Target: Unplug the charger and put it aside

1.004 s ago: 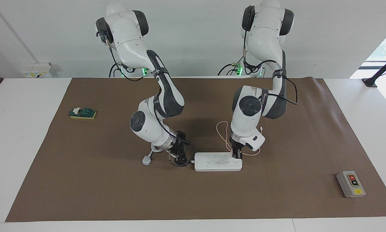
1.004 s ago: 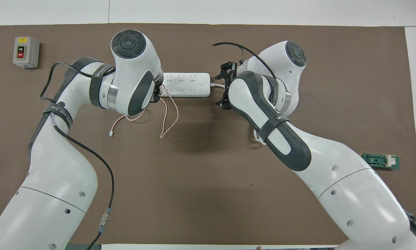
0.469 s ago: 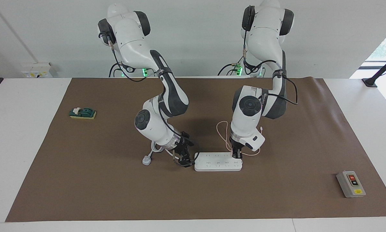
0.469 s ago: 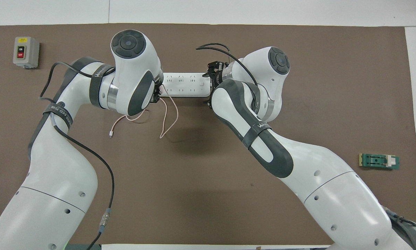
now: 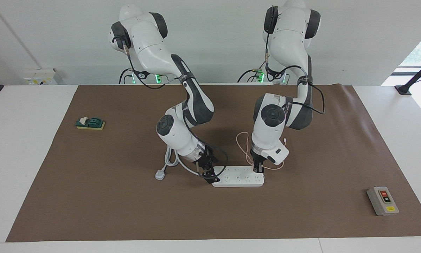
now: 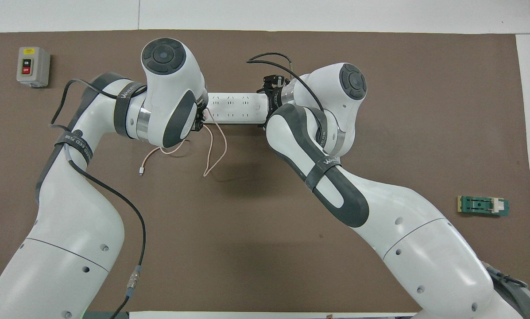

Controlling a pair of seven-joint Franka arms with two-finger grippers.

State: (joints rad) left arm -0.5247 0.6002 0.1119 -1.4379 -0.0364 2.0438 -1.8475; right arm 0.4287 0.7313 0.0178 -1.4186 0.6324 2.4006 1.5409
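My right gripper's fingers are on both sides of the power strip's cord end (image 6: 264, 108), so I expect the white power strip (image 6: 237, 108) to stay in place when I pull the charger loose.
The white power strip (image 5: 238, 177) lies on the brown mat; it also shows in the overhead view (image 6: 236, 108). My left gripper (image 5: 257, 168) is down on the strip's end toward the left arm, shut on the charger. The charger's cube is hidden between the fingers. Its thin pink cable (image 5: 243, 142) loops on the mat nearer to the robots, also in the overhead view (image 6: 211, 148). In the overhead view the left gripper (image 6: 199, 118) is mostly under its own wrist. My right gripper (image 5: 210, 175) is open, its fingers on either side of the strip's cord end (image 6: 267, 104).
The strip's thick white cord (image 5: 170, 160) and white plug (image 5: 160, 174) lie toward the right arm's end. A grey switch box (image 5: 382, 201) stands toward the left arm's end, farther from the robots. A green block (image 5: 90, 123) lies toward the right arm's end.
My right arm has swung toward the power strip, and its gripper has moved from beside the cord onto the strip's cord end. The left arm has not moved.
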